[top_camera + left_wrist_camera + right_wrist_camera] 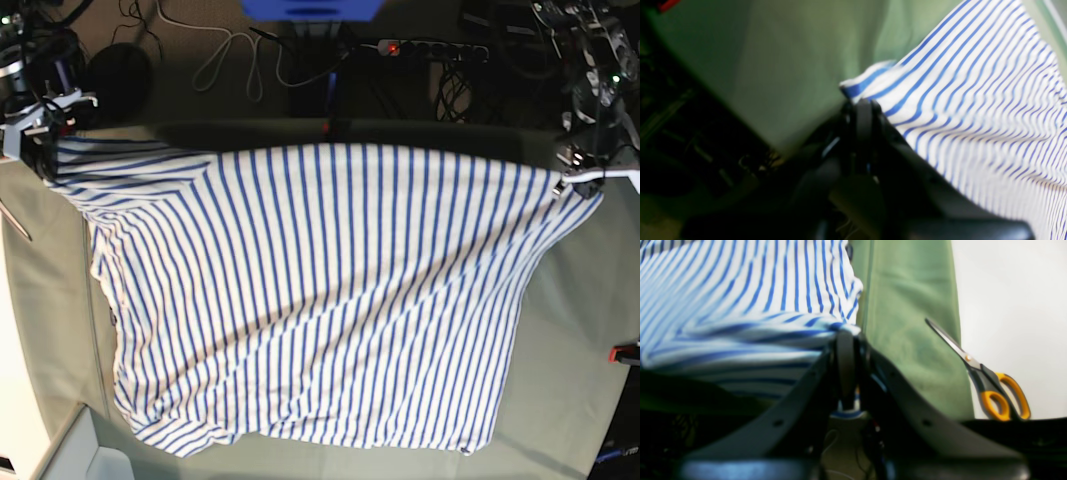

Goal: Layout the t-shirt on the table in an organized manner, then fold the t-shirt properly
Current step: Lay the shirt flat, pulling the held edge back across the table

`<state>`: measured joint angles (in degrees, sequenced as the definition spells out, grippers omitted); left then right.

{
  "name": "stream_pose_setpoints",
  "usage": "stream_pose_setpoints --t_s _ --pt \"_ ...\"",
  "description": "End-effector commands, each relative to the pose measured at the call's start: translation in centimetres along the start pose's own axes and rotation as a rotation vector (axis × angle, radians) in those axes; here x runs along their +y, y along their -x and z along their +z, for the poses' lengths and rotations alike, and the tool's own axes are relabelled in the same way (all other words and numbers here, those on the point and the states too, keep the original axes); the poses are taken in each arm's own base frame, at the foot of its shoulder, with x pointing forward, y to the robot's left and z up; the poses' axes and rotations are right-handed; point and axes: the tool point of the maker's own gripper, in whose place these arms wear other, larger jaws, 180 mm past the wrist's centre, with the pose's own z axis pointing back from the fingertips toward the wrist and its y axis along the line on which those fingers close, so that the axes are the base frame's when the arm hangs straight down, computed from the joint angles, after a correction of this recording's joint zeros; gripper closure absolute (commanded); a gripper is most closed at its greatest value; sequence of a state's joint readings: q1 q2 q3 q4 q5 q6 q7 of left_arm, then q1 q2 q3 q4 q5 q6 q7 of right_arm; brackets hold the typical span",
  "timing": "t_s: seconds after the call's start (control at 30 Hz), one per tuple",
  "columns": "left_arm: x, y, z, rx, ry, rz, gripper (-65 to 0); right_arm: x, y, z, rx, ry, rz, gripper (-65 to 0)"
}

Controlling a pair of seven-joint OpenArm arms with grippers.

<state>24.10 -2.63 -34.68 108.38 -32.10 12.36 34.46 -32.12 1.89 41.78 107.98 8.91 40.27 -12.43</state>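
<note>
The t-shirt in my grippers reaches to the table's near edge, so my right gripper, together with my left gripper, should next bring its corner outward toward the shirt's far end [320, 440].
The white, blue-striped t-shirt [320, 290] is stretched across the pale grey-green table [575, 330], held up by two far corners. My left gripper [578, 172], at the base view's right, is shut on one corner; the left wrist view shows its jaws [863, 107] pinching the shirt edge [973, 100]. My right gripper [42, 150], at the base view's left, is shut on the other corner; the right wrist view shows its jaws [846, 336] closed on bunched fabric [740, 306]. The shirt's near hem lies on the table. A dark tag shows.
Scissors [987, 380] with orange handles lie on a white surface beside the table's left edge; their tip shows in the base view [15, 215]. Cables and a power strip [430, 48] lie on the floor beyond the far edge. A red object [625, 352] sits at the right edge.
</note>
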Motion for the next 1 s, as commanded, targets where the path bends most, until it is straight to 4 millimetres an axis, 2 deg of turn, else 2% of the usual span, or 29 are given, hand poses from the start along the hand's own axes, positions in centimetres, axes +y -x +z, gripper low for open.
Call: stream_pose_setpoints --t_s 0.0,0.37,0.43,0.53,0.6,0.73,0.97 --pt "0.0 -1.0 0.3 -0.036 0.002 -0.015 0.0 -0.4 -0.7 0.4 -0.029 0.007 0.01 0.0" --pt "1.6 0.1 1.0 -0.001 -0.031 -0.045 0.0 -0.2 0.7 1.0 0.013 -0.002 0.002 0.0" --pt "1.6 0.1 0.9 -0.002 -0.035 -0.048 0.0 -0.2 1.5 0.8 0.027 -0.002 -0.018 0.0" --pt "2.6 1.3 0.2 0.031 -0.058 -0.033 0.0 -0.5 2.4 -0.1 0.036 0.0 -0.049 0.0" --pt "2.2 1.2 -0.5 0.03 -0.052 -0.017 0.0 -0.7 2.9 -0.8 0.039 0.005 -0.076 0.0" --pt "1.2 1.0 -1.7 0.024 -0.039 0.009 0.0 -1.4 2.3 -2.5 0.015 0.009 -0.093 0.0" --pt "-0.7 0.2 -4.1 0.011 -0.011 0.062 0.0 -2.0 -0.4 -6.0 -0.072 0.013 -0.13 0.0"
